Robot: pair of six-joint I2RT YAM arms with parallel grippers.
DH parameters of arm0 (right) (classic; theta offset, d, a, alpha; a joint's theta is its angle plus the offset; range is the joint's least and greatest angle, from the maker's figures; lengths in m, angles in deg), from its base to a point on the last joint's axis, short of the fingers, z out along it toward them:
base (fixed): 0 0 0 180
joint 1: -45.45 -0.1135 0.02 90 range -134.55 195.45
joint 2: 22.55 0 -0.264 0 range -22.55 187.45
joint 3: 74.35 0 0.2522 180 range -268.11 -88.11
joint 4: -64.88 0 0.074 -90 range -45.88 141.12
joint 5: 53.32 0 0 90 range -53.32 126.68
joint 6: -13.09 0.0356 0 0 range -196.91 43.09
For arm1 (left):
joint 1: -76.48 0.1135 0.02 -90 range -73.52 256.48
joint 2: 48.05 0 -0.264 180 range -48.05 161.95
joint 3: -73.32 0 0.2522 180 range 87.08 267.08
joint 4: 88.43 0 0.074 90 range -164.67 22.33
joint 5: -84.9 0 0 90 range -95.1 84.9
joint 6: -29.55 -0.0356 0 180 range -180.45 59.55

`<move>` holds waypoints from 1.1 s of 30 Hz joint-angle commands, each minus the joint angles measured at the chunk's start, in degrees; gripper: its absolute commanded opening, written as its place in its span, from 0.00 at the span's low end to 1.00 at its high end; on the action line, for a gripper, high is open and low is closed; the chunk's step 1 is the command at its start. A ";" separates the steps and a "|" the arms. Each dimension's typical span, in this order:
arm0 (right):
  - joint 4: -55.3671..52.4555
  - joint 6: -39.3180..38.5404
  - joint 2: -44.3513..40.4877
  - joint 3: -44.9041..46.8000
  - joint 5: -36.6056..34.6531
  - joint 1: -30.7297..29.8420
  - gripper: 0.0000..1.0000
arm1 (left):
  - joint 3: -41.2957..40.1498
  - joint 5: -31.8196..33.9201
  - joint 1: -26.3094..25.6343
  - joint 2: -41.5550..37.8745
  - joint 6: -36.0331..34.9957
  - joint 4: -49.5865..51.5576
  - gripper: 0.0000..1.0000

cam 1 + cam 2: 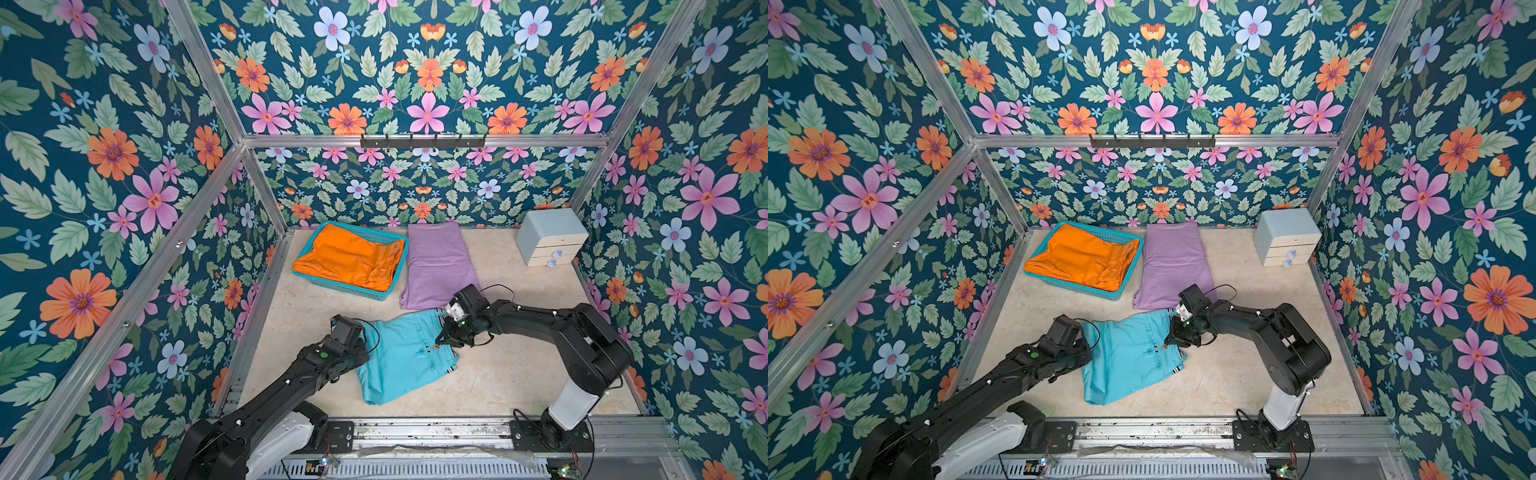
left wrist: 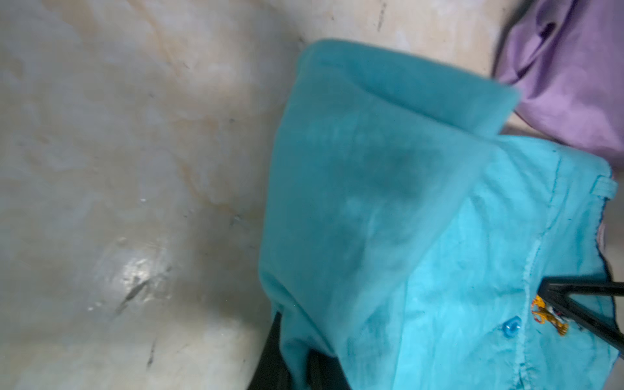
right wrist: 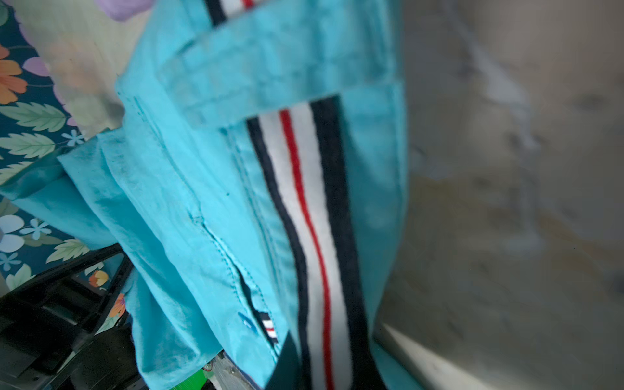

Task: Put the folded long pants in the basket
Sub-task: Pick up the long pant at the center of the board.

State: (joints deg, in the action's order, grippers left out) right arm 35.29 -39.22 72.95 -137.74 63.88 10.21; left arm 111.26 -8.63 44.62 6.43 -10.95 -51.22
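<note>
My left gripper needs to open and grab the pants' edge (image 2: 264, 273) flat before both grippers lift the pants, because a fold of the turquoise pants (image 2: 300, 313) is bunching up in my left gripper.
The turquoise folded long pants (image 1: 405, 361) lie on the table's middle, with a striped waistband (image 3: 304, 189). At their left edge my left gripper (image 2: 297, 358) is shut on a fold of the turquoise cloth (image 2: 371, 202). My right gripper (image 3: 324, 364) is shut on the striped waistband at the middle of the pants' right edge (image 1: 441, 338). The teal basket (image 1: 349, 286) stands at the back left, and orange folded pants (image 1: 349, 259) fill it. Lilac folded pants (image 1: 436, 266) lie flat just right of the basket; both show in both top views.
A pale grey-blue drawer box (image 1: 550, 243) stands in the back right corner. Flowered walls and aluminium posts close in the table on three sides. A hook rail (image 1: 422, 141) runs across the back wall. Both arm bases sit on the front rail (image 1: 415, 432).
</note>
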 commanded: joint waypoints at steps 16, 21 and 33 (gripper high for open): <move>-15.42 5.46 -23.83 16.34 -15.52 5.32 0.01 | -3.02 -8.54 0.04 1.53 0.43 -12.06 0.83; -14.07 4.75 -21.10 16.14 -15.04 5.35 0.06 | -6.59 -13.21 -0.13 4.76 0.81 -18.42 0.79; -12.20 4.50 -18.47 16.08 -14.99 5.77 0.08 | -4.29 -11.39 -1.55 15.38 -1.27 -18.98 0.27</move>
State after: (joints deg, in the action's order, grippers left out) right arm 22.78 -34.63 53.61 -121.96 50.70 15.89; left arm 106.65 -23.10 43.09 20.95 -11.17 -77.58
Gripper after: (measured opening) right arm 0.153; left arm 0.329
